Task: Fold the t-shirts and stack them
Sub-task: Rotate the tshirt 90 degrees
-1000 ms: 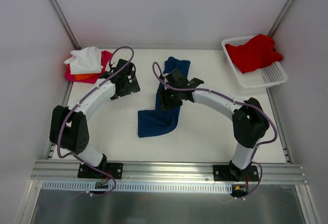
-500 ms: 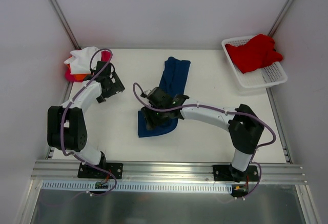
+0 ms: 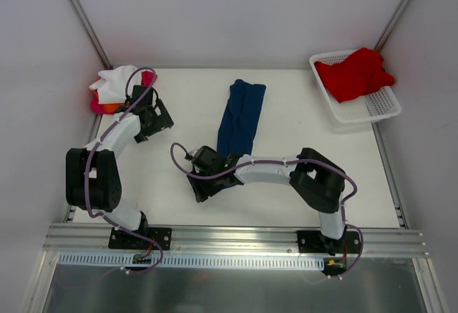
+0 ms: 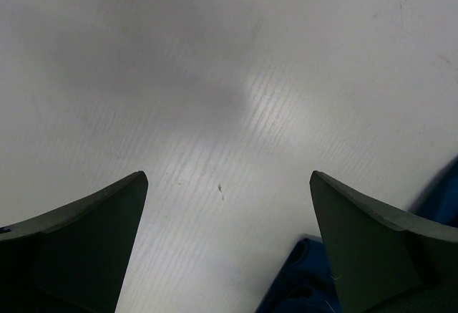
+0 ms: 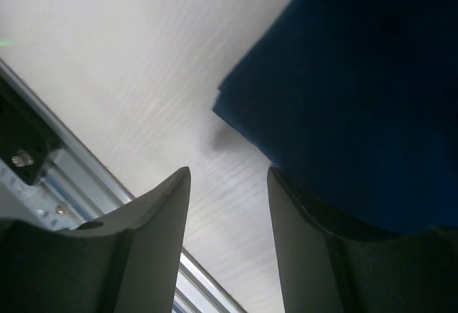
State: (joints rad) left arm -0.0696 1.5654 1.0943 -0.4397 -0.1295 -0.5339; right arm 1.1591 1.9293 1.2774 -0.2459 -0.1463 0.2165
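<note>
Next, I move my right gripper back over the cloth and pull the cloth toward the rail (image 3: 236, 235), because the navy t-shirt's near end (image 5: 250, 109) is next to my right gripper's open fingers.
A navy t-shirt (image 3: 241, 116) lies as a long strip up the middle of the table. Its near end is under my right gripper (image 3: 203, 183), which sits low at the front. In the right wrist view that gripper (image 5: 225, 171) is open, with bare table between its fingers and navy cloth (image 5: 358, 91) against the outside of the right finger. My left gripper (image 3: 156, 118) is wide open beside the white, orange and magenta t-shirts (image 3: 117, 87) piled at the far left. Table and a bit of navy cloth show between its fingers (image 4: 86, 241). The red t-shirt (image 3: 354, 73) lies in the basket.
The white lattice basket (image 3: 372, 109) stands at the far right corner. The metal rail (image 3: 229, 238) runs along the table's near edge, close to the right gripper. A bit of blue cloth (image 4: 297, 284) shows at the bottom right of the left wrist view.
My right arm has swept from the middle of the navy t-shirt down to its near end. My left arm has drawn back left towards the pile, then held still.
</note>
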